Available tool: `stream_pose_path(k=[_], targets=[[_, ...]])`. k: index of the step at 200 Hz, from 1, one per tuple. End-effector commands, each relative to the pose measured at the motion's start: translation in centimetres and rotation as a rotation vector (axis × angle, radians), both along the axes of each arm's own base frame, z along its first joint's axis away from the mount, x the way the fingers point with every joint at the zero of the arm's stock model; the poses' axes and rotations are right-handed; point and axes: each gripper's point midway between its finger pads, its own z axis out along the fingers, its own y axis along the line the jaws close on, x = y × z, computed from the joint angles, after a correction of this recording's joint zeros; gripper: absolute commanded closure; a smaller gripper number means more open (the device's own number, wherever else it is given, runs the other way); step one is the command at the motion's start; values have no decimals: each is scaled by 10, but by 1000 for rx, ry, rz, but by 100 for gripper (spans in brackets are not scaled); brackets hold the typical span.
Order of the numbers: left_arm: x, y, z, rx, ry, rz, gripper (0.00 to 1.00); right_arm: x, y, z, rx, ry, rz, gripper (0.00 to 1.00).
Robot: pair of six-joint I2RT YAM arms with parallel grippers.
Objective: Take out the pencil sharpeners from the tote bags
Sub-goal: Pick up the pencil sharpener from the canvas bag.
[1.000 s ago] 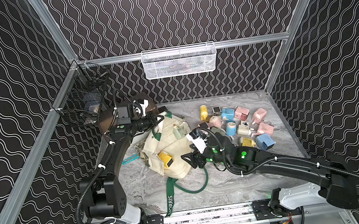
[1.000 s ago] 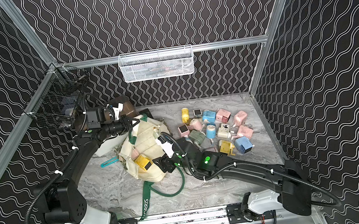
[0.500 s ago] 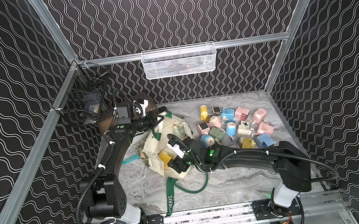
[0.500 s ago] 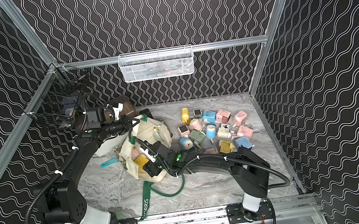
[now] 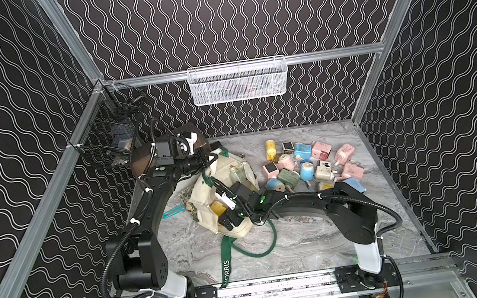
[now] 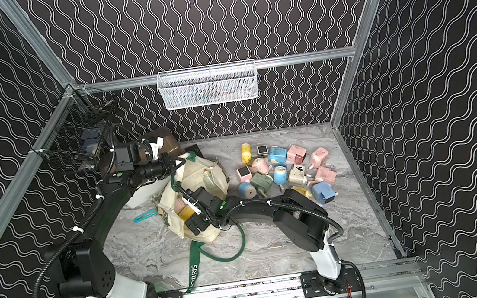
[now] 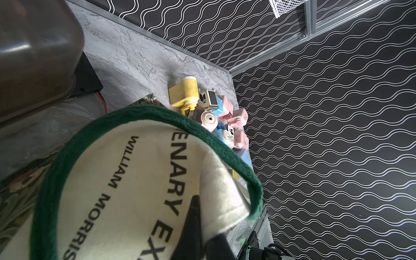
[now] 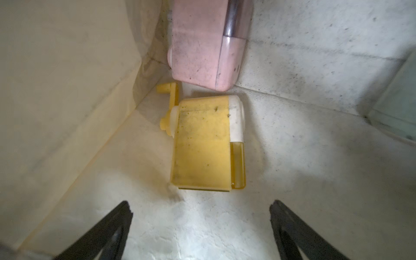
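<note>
The yellow pencil sharpener (image 8: 202, 137) is farther in than the open fingers of my right gripper. I should reach deeper into the tote bag first and then close around the sharpener's near end (image 8: 205, 178).
The cream tote bag (image 5: 203, 199) (image 6: 173, 211) with dark green straps lies on its side left of the table's middle, its mouth held up. My left gripper (image 5: 211, 157) (image 7: 200, 225) is shut on the canvas rim at the bag's far edge. My right gripper (image 5: 223, 221) (image 8: 200, 204) reaches into the mouth, open, with nothing between its fingers. Just beyond its tips a yellow pencil sharpener (image 8: 202, 144) (image 5: 217, 206) lies on the bag's floor, and a pink one (image 8: 202, 42) lies past it. A pale green one (image 5: 235, 172) sits deeper in the bag. Several pencil sharpeners (image 5: 306, 165) (image 6: 281, 169) are piled on the table to the right.
A white box with a brown lid (image 5: 188, 137) stands behind my left wrist. A teal strip tool (image 5: 173, 211) lies left of the bag. One green strap (image 5: 226, 265) trails toward the front rail. A white mesh basket (image 5: 237, 81) and a black wire basket (image 5: 109, 142) hang on the walls.
My right arm swung left from beside the pile and down into the bag's mouth, and its jaws spread wider. The left arm kept its hold and place.
</note>
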Motion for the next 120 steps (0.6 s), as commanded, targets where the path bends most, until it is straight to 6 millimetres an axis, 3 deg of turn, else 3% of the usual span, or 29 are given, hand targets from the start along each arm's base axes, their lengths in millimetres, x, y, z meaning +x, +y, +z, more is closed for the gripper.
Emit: stream_pose_path(k=[1, 6, 60, 120], targets=[[0, 0, 8, 2, -35, -11, 100, 8, 8, 1, 31, -21, 37, 1], [0, 0, 7, 2, -35, -11, 100, 7, 9, -12, 14, -12, 48, 1], [0, -1, 6, -3, -31, -13, 100, 34, 12, -52, -37, 1, 23, 0], [0, -1, 8, -3, -33, -12, 100, 48, 31, -74, -20, 17, 38, 6]])
